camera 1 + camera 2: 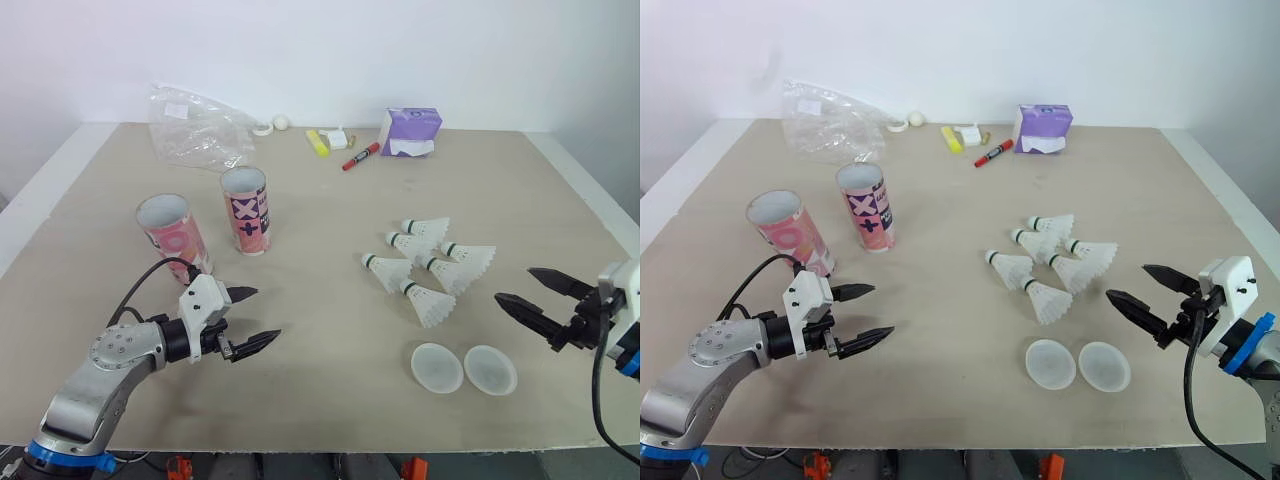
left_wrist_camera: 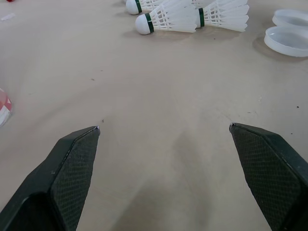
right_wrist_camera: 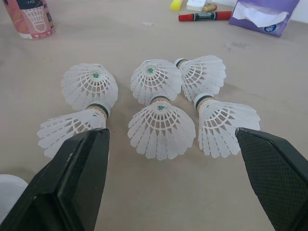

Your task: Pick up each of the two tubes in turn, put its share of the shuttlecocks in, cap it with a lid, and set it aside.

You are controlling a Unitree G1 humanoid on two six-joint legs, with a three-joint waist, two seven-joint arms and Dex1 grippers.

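I can see a plain pale hollow in the tube's opening (image 1: 163,210), so I expect the pink and white tube (image 1: 179,240) to be empty when I tilt it.
Two pink open-topped tubes stand upright at the left of the table, one nearer the left edge (image 1: 172,235) and one a little farther back (image 1: 246,209). Several white shuttlecocks (image 1: 425,262) lie clustered right of centre. In front of them lie two clear round lids (image 1: 437,367) (image 1: 490,369), side by side. My left gripper (image 1: 262,314) is open and empty, low over the table just in front of the left tube. On the other side, my right gripper (image 1: 514,284) is open and empty to the right of the shuttlecocks (image 3: 161,122), pointing at them.
Along the back edge lie a crumpled clear plastic bag (image 1: 195,125), a small white ball (image 1: 281,122), a yellow item (image 1: 317,142), a red marker (image 1: 361,157) and a purple tissue pack (image 1: 410,130). Bare tabletop separates the tubes from the shuttlecocks.
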